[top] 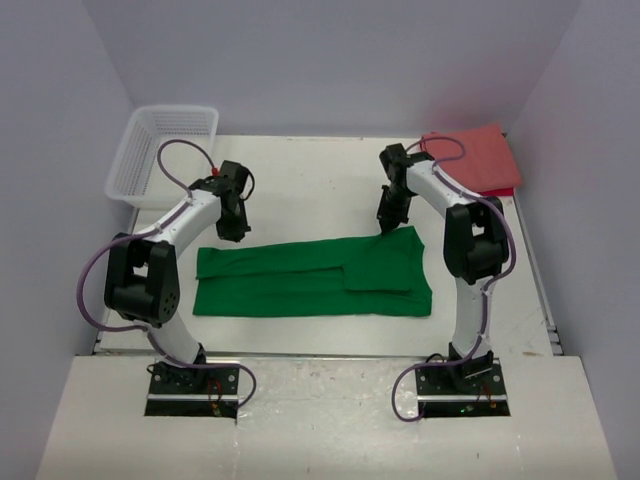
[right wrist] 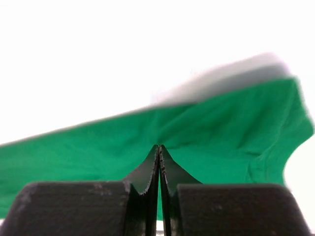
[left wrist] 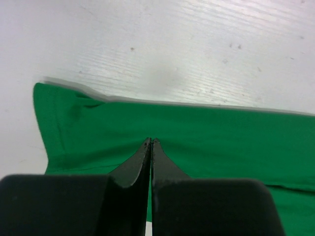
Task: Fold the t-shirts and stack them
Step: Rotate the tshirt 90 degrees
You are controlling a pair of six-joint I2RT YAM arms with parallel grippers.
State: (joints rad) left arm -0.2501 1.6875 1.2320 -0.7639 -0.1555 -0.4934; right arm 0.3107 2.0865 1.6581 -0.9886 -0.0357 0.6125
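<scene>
The green t-shirt's long strip (top: 288,286) lies crosswise to my arms. My right gripper should push down on the cloth inside its far edge (top: 372,260) and help turn it lengthwise.
The bright green t-shirt (top: 300,280) lies folded into a long strip across the middle of the table. My left gripper (top: 238,233) is shut at the shirt's far edge near its left end. In the left wrist view its tips (left wrist: 150,140) meet over the green cloth (left wrist: 206,132), which lies smooth beneath them. My right gripper (top: 387,228) is shut above the far edge near the right end, where the cloth lies unheld below it. Creases run beneath its tips (right wrist: 159,146) in the green cloth (right wrist: 226,128). The salmon-red t-shirt (top: 480,155) lies folded at the back right corner.
A white mesh basket (top: 165,150) stands at the back left corner. Grey walls close the table in on three sides. Bare white tabletop (top: 310,190) lies beyond the green shirt, between the two arms.
</scene>
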